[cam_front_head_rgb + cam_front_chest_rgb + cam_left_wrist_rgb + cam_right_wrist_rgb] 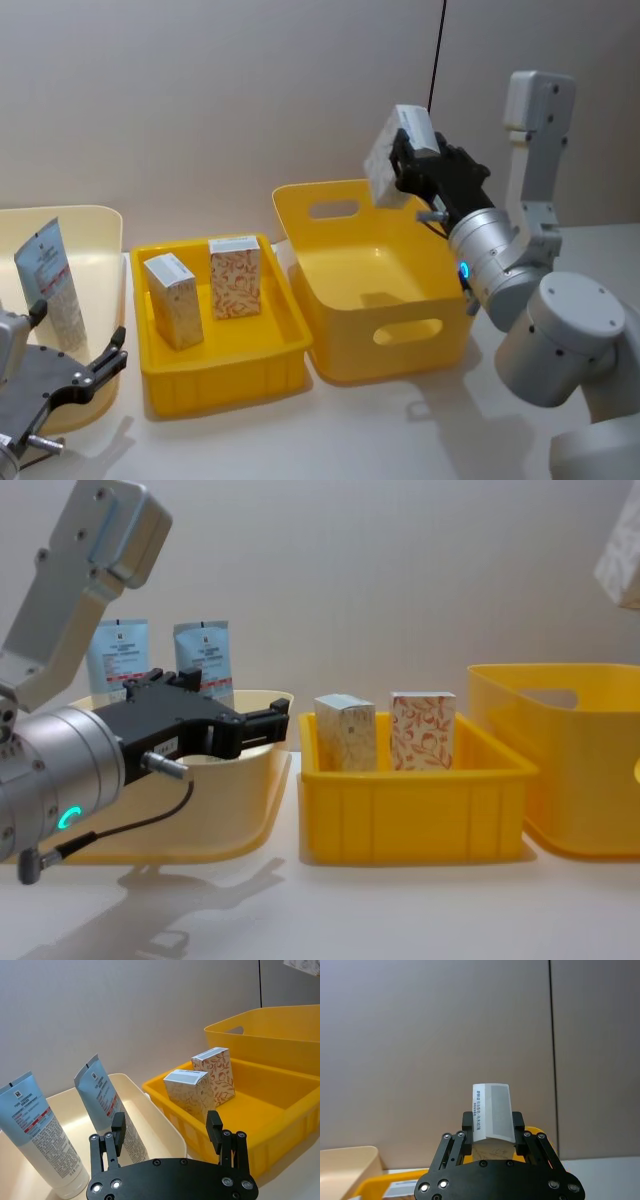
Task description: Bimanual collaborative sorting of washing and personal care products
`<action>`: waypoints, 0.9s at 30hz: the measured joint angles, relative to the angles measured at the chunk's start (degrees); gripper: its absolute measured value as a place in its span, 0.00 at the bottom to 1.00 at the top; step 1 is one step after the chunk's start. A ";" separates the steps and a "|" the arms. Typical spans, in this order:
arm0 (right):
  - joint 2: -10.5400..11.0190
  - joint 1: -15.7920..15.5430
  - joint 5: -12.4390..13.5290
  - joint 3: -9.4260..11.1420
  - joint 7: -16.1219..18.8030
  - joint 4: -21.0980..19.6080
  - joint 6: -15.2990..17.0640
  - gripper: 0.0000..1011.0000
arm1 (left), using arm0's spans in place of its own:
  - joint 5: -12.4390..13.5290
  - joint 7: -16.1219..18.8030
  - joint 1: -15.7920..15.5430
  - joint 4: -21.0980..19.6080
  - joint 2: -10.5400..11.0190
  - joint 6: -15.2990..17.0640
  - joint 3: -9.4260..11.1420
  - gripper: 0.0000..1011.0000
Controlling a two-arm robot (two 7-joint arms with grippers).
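My gripper is going to lift the squeeze tube, and the tube will stay straight instead of folding, because the flat top stands straight in line with the tube's body.
My right gripper is shut on a pale marbled carton and holds it high over the back rim of the tall yellow bin. The same carton sits between the right jaws in the right wrist view. Two more cartons stand upright in the low yellow tray: a pale one and an orange-leaf one. Light-blue and white tubes lean in the cream bin. My left gripper hovers open by that bin's near edge, holding nothing.
The three containers stand in a row on the white table, cream on the left, low tray in the middle, tall bin on the right. A plain wall rises close behind them. Bare table lies in front of the bins.
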 joint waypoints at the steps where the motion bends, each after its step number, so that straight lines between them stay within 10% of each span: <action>1: 0.00 0.00 0.00 0.00 0.00 0.00 0.00 0.44 | 0.00 0.00 0.00 0.00 0.00 0.00 0.00 0.99; 15: 1.48 2.00 -3.55 1.35 -4.06 2.02 9.36 0.50 | 0.00 0.00 0.00 0.00 0.00 0.00 0.00 0.99; 27: 2.45 3.12 -5.57 1.76 -5.82 3.69 14.39 0.91 | 0.00 0.00 0.00 0.00 0.00 0.00 0.00 0.99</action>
